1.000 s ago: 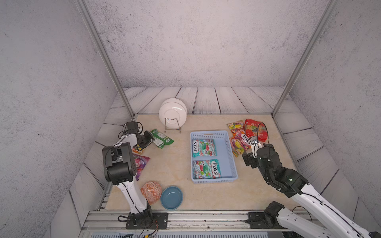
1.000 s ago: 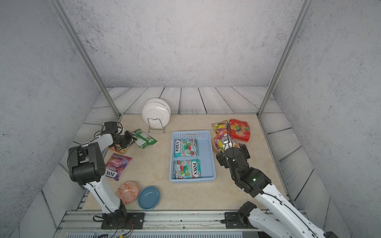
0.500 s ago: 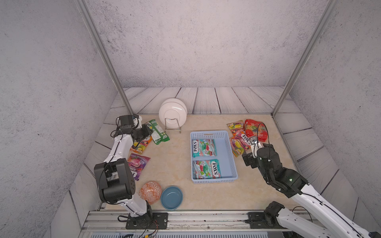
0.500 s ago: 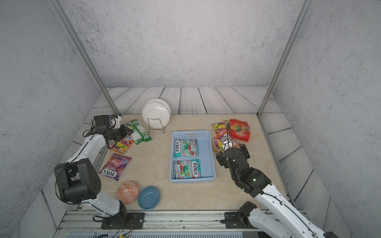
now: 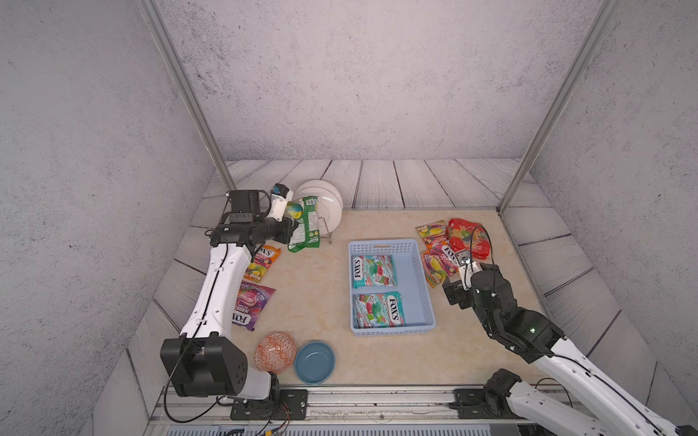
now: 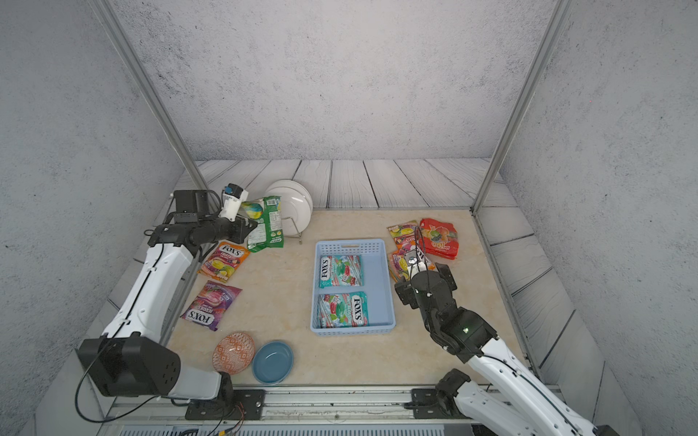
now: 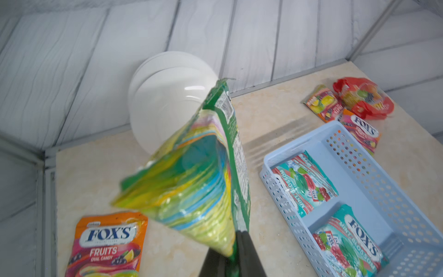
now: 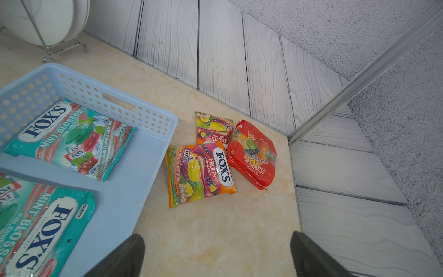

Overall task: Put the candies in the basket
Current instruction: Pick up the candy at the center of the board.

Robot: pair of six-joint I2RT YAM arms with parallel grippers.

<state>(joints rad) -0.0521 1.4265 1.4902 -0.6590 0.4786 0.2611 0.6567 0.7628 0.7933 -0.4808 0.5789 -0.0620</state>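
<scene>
The green candy bag [image 6: 269,225] hangs free and the way to the basket is open, so my left gripper should keep going and let go over the front teal bag [image 6: 343,310].
My left gripper [image 5: 290,229] [image 7: 236,242] is shut on a corner of a green candy bag [image 5: 304,222] [image 7: 196,172], which hangs in the air at the back left, in front of the plates. The light blue basket [image 5: 413,279] [image 8: 134,172] holds two teal FOX'S bags [image 5: 373,270] [image 5: 377,310]. An orange bag [image 5: 260,262] and a purple bag [image 5: 249,305] lie on the table under my left arm. Right of the basket lie two orange bags [image 8: 203,172] [image 8: 213,127] and a red bag [image 8: 254,153]. My right gripper [image 5: 468,279] [image 8: 217,251] stands open and empty just short of them.
White plates [image 5: 325,200] stand in a wire rack behind the held bag. An orange patterned bowl [image 5: 275,352] and a dark blue bowl [image 5: 314,361] sit at the front edge. Metal posts [image 5: 536,136] and wood-look borders ring the table.
My left gripper has lifted the green bag off the table and carried it up and a little right, in front of the plates. The right arm has stayed still.
</scene>
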